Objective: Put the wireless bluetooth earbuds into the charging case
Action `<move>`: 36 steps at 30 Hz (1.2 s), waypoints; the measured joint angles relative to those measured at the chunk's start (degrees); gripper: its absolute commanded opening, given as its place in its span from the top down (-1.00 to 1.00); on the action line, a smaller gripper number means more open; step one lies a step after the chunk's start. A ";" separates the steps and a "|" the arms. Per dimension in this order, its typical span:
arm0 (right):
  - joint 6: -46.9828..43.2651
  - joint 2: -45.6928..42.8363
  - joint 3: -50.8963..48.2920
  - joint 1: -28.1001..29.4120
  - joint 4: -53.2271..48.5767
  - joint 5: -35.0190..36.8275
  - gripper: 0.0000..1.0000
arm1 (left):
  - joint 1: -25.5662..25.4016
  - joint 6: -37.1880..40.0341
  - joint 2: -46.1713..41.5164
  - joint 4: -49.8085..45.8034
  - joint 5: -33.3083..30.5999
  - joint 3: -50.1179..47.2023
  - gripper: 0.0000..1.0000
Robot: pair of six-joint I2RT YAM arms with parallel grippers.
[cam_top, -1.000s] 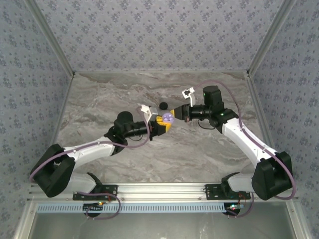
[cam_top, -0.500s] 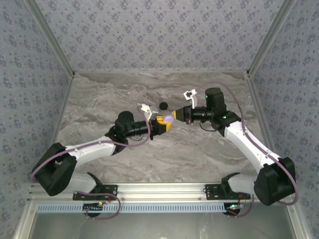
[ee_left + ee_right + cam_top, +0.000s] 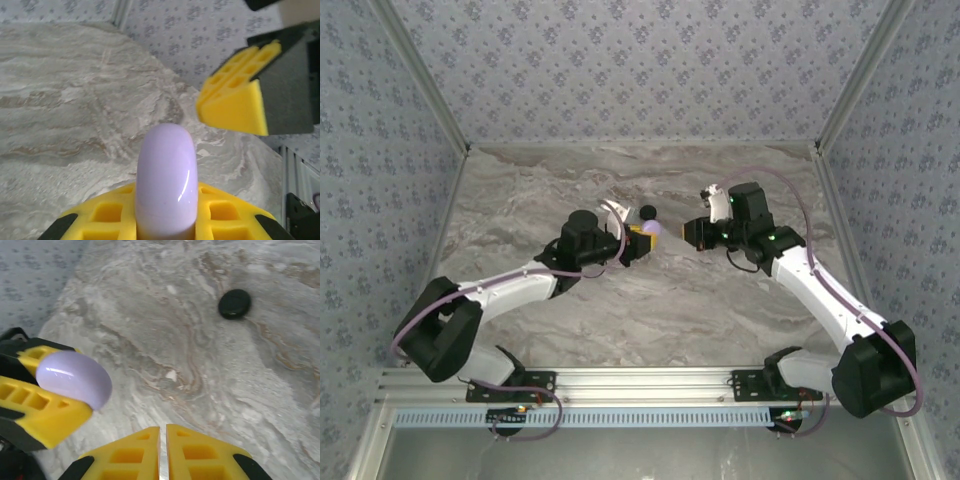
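Observation:
My left gripper should carry on lowering the closed charging case until it sits on the open marble, and then let go. The case hangs above that spot, clear of my right gripper.
The charging case is a glossy lavender puck, seen edge-on and closed along a thin seam. My left gripper is shut on it, one yellow finger on each flat face. From above, the case is held well above the table at mid-back, at the tip of the left gripper. My right gripper hovers a short way to the right of it, shut with nothing between its fingers. In the right wrist view the case sits at the left, apart from the right gripper. The earbuds are out of view.
A black round disc lies on the marble table just behind the case; it is also seen as the disc ahead of the right gripper. Patterned walls close the left, right and back sides.
The left wrist has turned and lowered the case toward the back, edge-on to its camera. The right gripper has drawn back to the right, away from the case.

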 measured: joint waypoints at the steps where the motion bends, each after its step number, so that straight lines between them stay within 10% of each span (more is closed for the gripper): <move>1: 0.00 0.00 0.00 0.00 -0.33 1.11 0.71 | 0.22 -0.63 0.42 -1.11 -0.61 0.50 0.69; 16: 0.00 0.00 -0.07 -0.76 -2.34 7.04 0.69 | 5.22 -11.08 16.22 -22.93 -3.87 14.03 0.71; 36: 0.02 0.83 -0.46 -1.03 -2.54 7.45 0.68 | 6.99 -13.62 31.04 -28.79 0.13 25.83 0.73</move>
